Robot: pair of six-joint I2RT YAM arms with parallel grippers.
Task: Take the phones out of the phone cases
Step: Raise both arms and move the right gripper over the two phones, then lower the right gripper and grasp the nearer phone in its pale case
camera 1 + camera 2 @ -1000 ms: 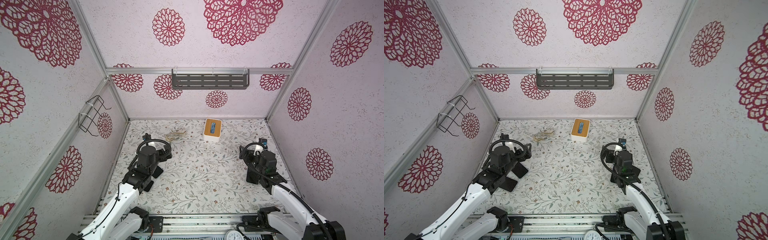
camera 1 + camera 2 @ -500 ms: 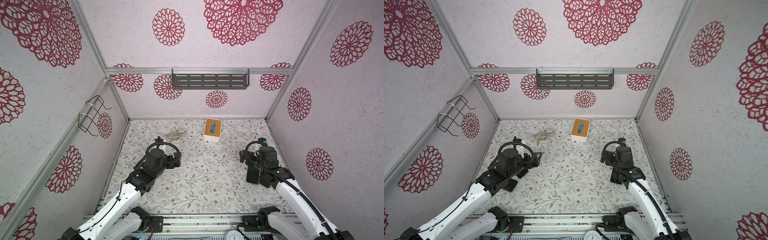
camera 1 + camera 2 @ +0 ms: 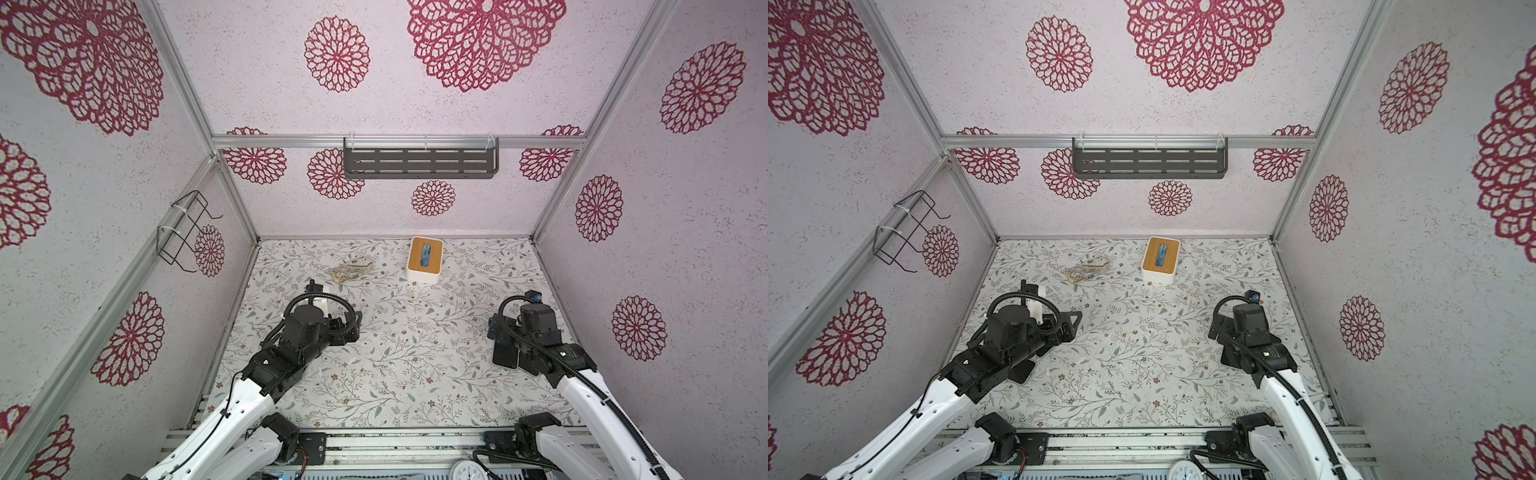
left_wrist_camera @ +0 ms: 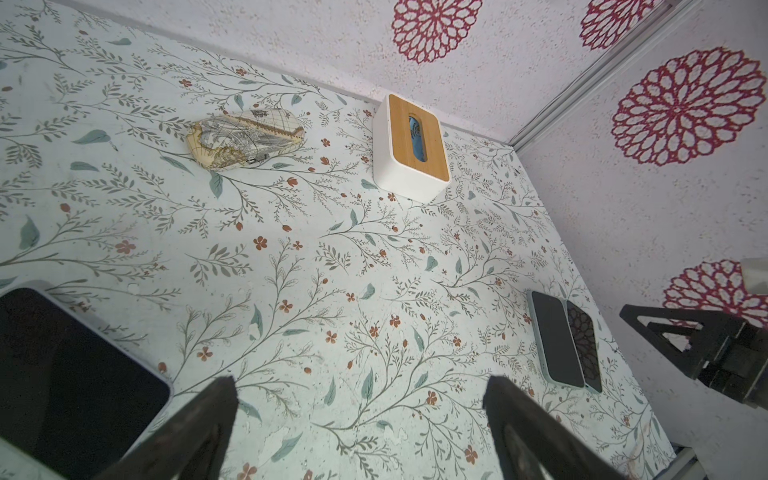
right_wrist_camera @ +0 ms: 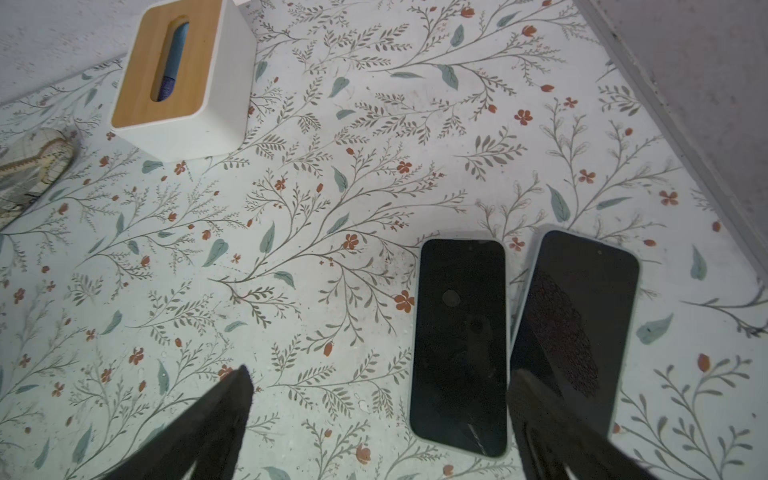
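The open fingers of the robot's right gripper face across the width of the phone nearer the tissue box (image 5: 461,344), so the gripper should go down next until they are on either side of that phone's long sides (image 5: 413,360).
Two dark-screened phones lie side by side on the floral table, each edged by a pale phone case. In the right wrist view one phone (image 5: 461,345) lies flat, and the second phone (image 5: 577,320) lies flat beside it. My right gripper (image 5: 382,372) hovers open just before them, one finger over the gap between the phones. In a top view the right gripper (image 3: 496,332) mostly hides them. Two more dark phones lie beside my open left gripper (image 4: 361,382), which holds nothing and shows in both top views (image 3: 355,330) (image 3: 1073,326).
A white tissue box with a wooden lid (image 3: 424,259) stands at the back of the table. A map-printed pouch (image 3: 349,270) lies to its left. A dark shelf (image 3: 419,162) hangs on the back wall and a wire rack (image 3: 183,232) on the left wall.
The left arm has swung slightly to the front and toward the table's middle, over the phones beside it. The right arm has shifted slightly to the right. Both grippers stay open.
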